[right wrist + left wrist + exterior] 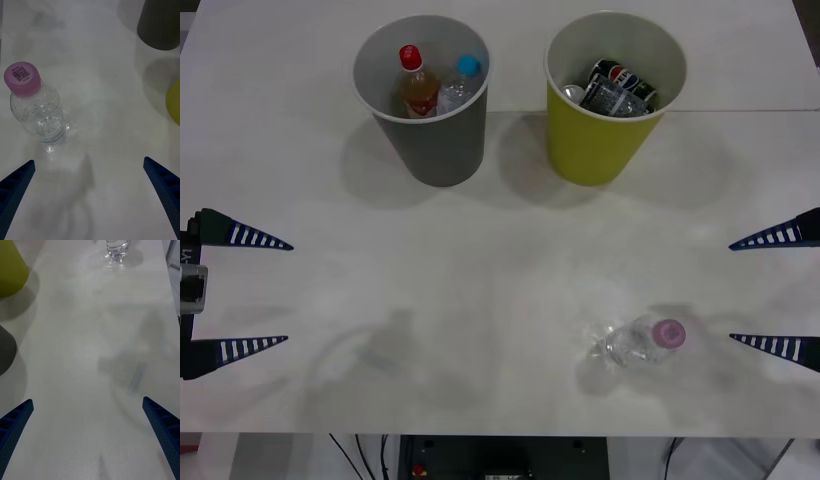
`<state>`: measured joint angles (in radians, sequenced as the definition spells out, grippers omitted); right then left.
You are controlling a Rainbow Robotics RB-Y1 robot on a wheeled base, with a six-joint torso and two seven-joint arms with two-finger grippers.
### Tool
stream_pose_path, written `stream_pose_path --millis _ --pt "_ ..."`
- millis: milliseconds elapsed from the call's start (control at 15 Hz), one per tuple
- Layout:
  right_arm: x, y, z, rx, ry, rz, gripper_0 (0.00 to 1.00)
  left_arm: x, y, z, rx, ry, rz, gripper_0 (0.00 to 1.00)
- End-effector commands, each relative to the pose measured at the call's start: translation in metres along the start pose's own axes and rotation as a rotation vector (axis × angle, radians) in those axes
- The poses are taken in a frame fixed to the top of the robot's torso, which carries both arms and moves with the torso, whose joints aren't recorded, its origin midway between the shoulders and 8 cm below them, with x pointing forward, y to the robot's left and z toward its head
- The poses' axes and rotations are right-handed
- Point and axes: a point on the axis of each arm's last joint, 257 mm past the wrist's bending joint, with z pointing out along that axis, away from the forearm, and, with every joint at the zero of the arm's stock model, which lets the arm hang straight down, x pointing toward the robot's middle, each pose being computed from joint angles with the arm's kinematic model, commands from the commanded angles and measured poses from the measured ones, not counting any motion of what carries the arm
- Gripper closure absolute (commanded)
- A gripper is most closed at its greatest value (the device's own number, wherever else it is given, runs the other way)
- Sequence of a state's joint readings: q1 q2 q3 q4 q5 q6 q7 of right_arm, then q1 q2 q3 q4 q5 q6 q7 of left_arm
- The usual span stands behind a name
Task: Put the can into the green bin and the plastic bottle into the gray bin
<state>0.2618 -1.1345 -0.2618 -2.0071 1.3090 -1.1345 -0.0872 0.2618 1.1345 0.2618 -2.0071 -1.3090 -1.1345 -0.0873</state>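
I expect the plastic bottle (632, 343) to stay upright with its cap on top when I lift it, because the pink cap (668, 334) faces up above the bottle's clear body.
The plastic bottle (640, 342), clear with a pink cap, stands upright on the white table near the front right. My right gripper (730, 292) stands open just to its right, apart from it. The right wrist view has the bottle (37, 112) ahead of the open right gripper (89, 160), off toward one finger. The gray bin (442, 150) stands at the back left and the green bin (590, 150) at the back right. Dark cans (620, 85) lie inside the green bin. My left gripper (288, 293) is open at the table's left edge, holding nothing.
Inside the gray bin are a red-capped bottle of orange liquid (416, 85) and a clear bottle with a light blue cap (463, 82). The left wrist view shows the left gripper (87, 399), the green bin (9, 270), the gray bin (5, 348) and the bottle's base (117, 247).
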Motion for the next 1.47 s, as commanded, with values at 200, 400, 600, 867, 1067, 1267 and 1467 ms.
stream_pose_path --millis 200,400,600,867,1067,1267,1467 --pt "0.003 0.004 0.003 -0.002 -0.008 0.021 0.00 0.000 0.000 0.000 0.000 0.000 0.000 0.00" --pt "0.005 0.003 0.001 0.000 -0.005 0.016 0.00 0.000 0.000 0.000 0.000 0.000 0.000 0.00" --pt "0.016 0.007 -0.002 -0.016 -0.029 -0.016 0.00 0.000 0.000 0.000 0.000 0.000 0.000 0.00" --pt "0.024 0.019 0.004 -0.051 -0.092 -0.075 0.00 0.000 0.000 0.000 0.000 0.000 0.000 0.00" --pt "0.023 0.026 0.013 -0.038 -0.145 -0.106 0.00 0.000 0.000 0.000 0.000 0.000 0.000 0.00" --pt "0.027 0.037 0.029 -0.037 -0.197 -0.052 0.00 0.000 0.000 0.000 0.000 0.000 0.000 0.00" --pt "0.031 0.044 0.046 -0.037 -0.246 -0.012 0.00 0.000 0.000 0.000 0.000 0.000 0.000 0.00"
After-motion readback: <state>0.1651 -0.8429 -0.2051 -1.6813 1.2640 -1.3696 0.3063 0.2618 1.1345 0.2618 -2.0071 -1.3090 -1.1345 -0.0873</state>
